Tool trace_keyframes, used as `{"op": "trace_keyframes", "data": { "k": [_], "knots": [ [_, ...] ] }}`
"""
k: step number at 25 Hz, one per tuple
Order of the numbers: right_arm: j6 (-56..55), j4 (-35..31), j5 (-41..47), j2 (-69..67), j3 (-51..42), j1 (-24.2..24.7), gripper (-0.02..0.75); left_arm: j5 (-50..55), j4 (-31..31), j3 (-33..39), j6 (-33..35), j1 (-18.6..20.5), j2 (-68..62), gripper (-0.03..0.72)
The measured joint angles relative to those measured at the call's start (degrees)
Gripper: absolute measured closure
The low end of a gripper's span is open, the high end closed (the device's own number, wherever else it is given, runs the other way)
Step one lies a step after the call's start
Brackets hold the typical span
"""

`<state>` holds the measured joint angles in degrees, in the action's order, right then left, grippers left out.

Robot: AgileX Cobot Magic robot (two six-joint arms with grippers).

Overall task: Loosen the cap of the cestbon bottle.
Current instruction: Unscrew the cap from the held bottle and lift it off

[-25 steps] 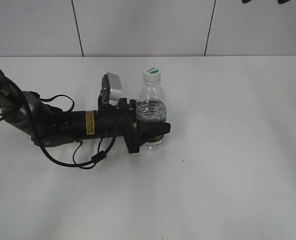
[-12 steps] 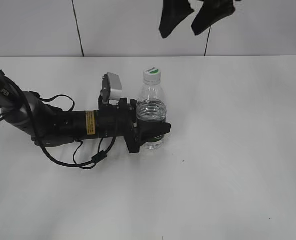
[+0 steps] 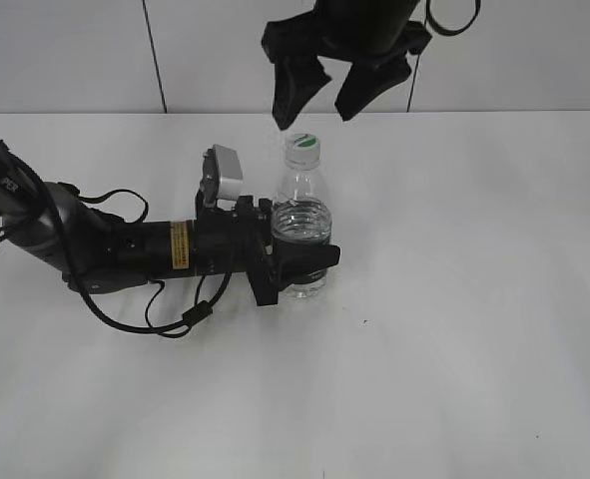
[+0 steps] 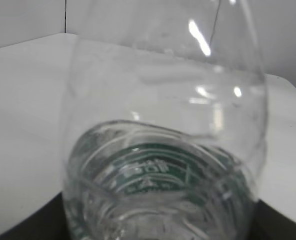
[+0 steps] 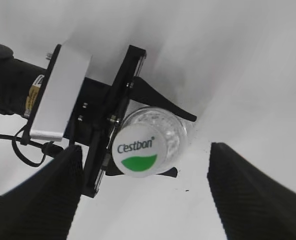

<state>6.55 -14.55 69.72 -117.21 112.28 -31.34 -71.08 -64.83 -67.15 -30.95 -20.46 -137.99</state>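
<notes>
The white cap point(image 3: 302, 150) should come all the way off when I lift it and leave the bottle standing, because my left gripper's fingers point(image 3: 307, 261) clamp the bottle's body.
The cestbon bottle point(image 3: 300, 215) stands upright on the white table, clear plastic with a dark green label low down. Its white cap point(image 3: 303, 148) with a green patch is on top; it also shows in the right wrist view point(image 5: 137, 149). My left gripper point(image 3: 299, 264) is shut on the bottle's lower body, and the bottle point(image 4: 163, 150) fills the left wrist view. My right gripper point(image 3: 314, 105) is open, hanging just above the cap, its fingers wide apart on either side point(image 5: 145, 195) and not touching it.
The left arm point(image 3: 125, 244) lies low across the table's left half with a loose black cable point(image 3: 165, 319) beside it. A grey tiled wall point(image 3: 175, 50) stands behind the table's back edge.
My right gripper has come down from the top of the exterior view to just above the cap. The left gripper and bottle have not moved.
</notes>
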Motion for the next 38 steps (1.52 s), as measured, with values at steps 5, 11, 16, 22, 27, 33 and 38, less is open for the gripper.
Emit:
{"op": "trace_keyframes", "data": {
  "k": [5,11,16,22,27,33,38],
  "knots": [
    [-0.04,0.0,0.02,-2.0,0.0,-1.78,0.148,-0.05,0.05,0.0,0.0,0.0,0.0,0.286],
    [-0.11,0.63,0.07,-2.44,0.0,-1.94,0.148,-0.05,0.15,0.0,0.0,0.0,0.0,0.286],
    [-0.11,0.77,0.07,-3.52,0.0,-1.94,0.148,-0.05,0.29,0.0,0.0,0.0,-0.04,0.286],
    [-0.11,1.68,0.07,-4.24,0.0,-1.99,0.148,-0.05,0.29,0.0,0.0,0.0,-0.04,0.286],
    [-0.11,2.65,0.07,-4.24,0.01,-1.99,0.163,-0.05,0.34,0.0,0.0,0.0,-0.04,0.286],
    [-0.11,3.03,0.07,-4.24,0.06,-1.99,0.224,-0.06,0.4,0.0,0.0,0.0,-0.04,0.286],
    [-0.11,3.08,0.07,-4.24,0.06,-1.99,0.322,-0.06,0.4,0.0,0.0,0.0,-0.04,0.286]
  ]
}}
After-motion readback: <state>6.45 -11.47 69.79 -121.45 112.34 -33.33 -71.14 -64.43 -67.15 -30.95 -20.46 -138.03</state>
